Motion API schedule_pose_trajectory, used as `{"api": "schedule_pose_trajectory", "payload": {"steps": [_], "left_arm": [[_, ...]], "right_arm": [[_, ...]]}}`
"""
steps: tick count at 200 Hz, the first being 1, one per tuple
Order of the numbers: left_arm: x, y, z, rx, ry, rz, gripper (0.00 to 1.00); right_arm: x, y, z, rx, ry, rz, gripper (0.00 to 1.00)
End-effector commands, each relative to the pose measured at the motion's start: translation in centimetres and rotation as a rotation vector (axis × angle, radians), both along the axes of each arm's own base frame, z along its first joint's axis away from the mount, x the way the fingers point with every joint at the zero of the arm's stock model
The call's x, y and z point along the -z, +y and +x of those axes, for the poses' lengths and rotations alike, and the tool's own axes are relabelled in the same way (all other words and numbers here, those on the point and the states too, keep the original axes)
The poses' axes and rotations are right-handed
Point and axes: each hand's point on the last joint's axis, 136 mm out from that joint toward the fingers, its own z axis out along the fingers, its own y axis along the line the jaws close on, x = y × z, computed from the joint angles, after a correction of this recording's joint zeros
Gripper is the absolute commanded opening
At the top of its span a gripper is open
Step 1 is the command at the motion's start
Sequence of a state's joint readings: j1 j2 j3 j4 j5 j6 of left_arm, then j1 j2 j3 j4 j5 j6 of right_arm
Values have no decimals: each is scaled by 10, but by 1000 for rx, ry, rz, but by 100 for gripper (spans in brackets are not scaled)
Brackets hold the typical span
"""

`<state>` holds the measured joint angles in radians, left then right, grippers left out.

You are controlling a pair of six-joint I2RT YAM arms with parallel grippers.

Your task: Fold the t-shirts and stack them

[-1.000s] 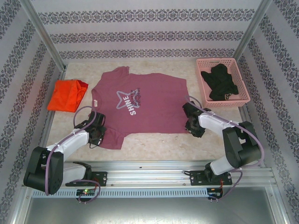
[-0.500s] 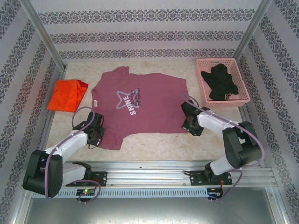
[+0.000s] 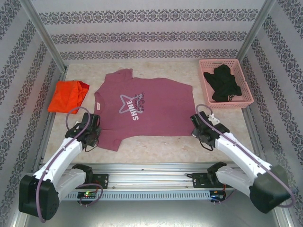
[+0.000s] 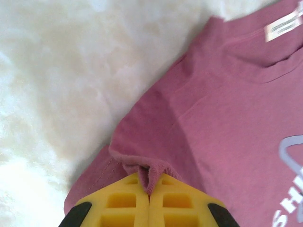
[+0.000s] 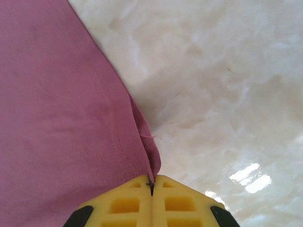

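Both ends of the maroon t-shirt's near side (image 3: 156, 134) are held in my grippers, so my left gripper should keep folding it over and let go beside the collar's label (image 3: 98, 106).
The maroon t-shirt (image 3: 142, 111) lies flat in the middle of the table, its white star and lettering facing up. My left gripper (image 3: 96, 137) is at its near left sleeve. In the left wrist view the yellow fingers (image 4: 123, 203) are shut on a bunched fold of the sleeve hem (image 4: 150, 176). My right gripper (image 3: 195, 132) is at the shirt's near right corner. In the right wrist view its fingers (image 5: 184, 203) are shut on the bottom hem (image 5: 152, 165). The orange t-shirt (image 3: 68, 96) lies folded at the far left.
A pink basket (image 3: 226, 62) holding a black garment (image 3: 222, 82) stands at the back right. Patterned walls close in the table on three sides. The metal rail (image 3: 151, 177) with the arm bases runs along the near edge.
The right gripper has shut on the hem corner and moved toward the near edge. The left gripper has shifted left with the sleeve. The shirt has turned slightly and lies more stretched.
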<state>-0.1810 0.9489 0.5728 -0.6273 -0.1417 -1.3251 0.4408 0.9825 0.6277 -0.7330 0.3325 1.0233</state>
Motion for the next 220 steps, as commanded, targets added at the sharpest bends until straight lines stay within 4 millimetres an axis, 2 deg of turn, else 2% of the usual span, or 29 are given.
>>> {"api": "schedule_pose_trajectory", "payload": {"steps": [1,37,78,105,148,187,220], "left_arm": [[-22,13,5,11,-3,85,0],[-49,12,40,65,-46,140,0],[-63,10,85,153,-58,199,0],[-64,10,109,192,-51,229,0],[-67,17,136,193,-53,262,0],[-65,21,154,205,-49,273,0],[-61,22,167,218,-39,271,0]], "right_arm": [[-14,-13,6,36,-71,-39,0],[-35,-14,39,19,-114,-36,0],[-39,-6,77,-22,-117,-17,0],[-37,-2,95,-46,-100,-15,0],[-32,1,121,-70,-84,0,0],[-31,4,141,-90,-73,1,0],[-23,2,154,-88,-54,-10,0]]}}
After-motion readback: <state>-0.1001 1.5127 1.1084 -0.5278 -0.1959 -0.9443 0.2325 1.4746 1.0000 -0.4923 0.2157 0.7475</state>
